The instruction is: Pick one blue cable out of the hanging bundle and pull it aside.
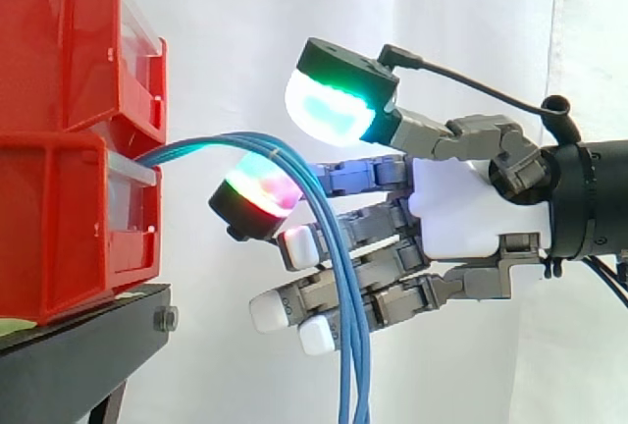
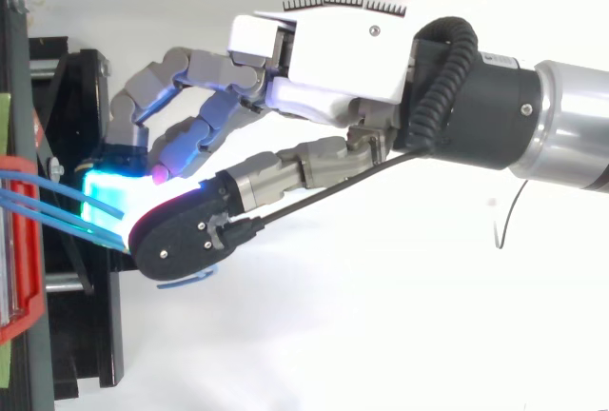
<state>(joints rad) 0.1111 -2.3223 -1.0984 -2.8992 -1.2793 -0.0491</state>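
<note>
My gripper will pull one blue cable aside, and the other cables [image 1: 339, 252] should then swing back toward the red bins, because the bundle arcs out over my fingertip [image 1: 267, 148].
A bundle of thin blue cables [image 1: 339, 277] comes out between the red bins, arcs to the right and hangs straight down. In the top view the blue cables [image 2: 48, 204] run from the bins toward the glowing pads. My hand [image 1: 451, 208] reaches in from the right with its fingers stretched out level into the bundle. The strands lie across its lower fingers [image 1: 392, 291]. Its thumb pad [image 1: 334, 105], glowing cyan and green, stands well above the cables. A red-and-green glowing fingertip [image 1: 260, 193] sits just under the arc. The hand [image 2: 333, 68] is open, and I see no strand pinched.
Two red bins [image 1: 69, 149] are stacked on a black stand [image 1: 78, 355] at the left, close to my fingertips. A white curtain hangs behind. There is free room below and to the right of the hanging cables.
</note>
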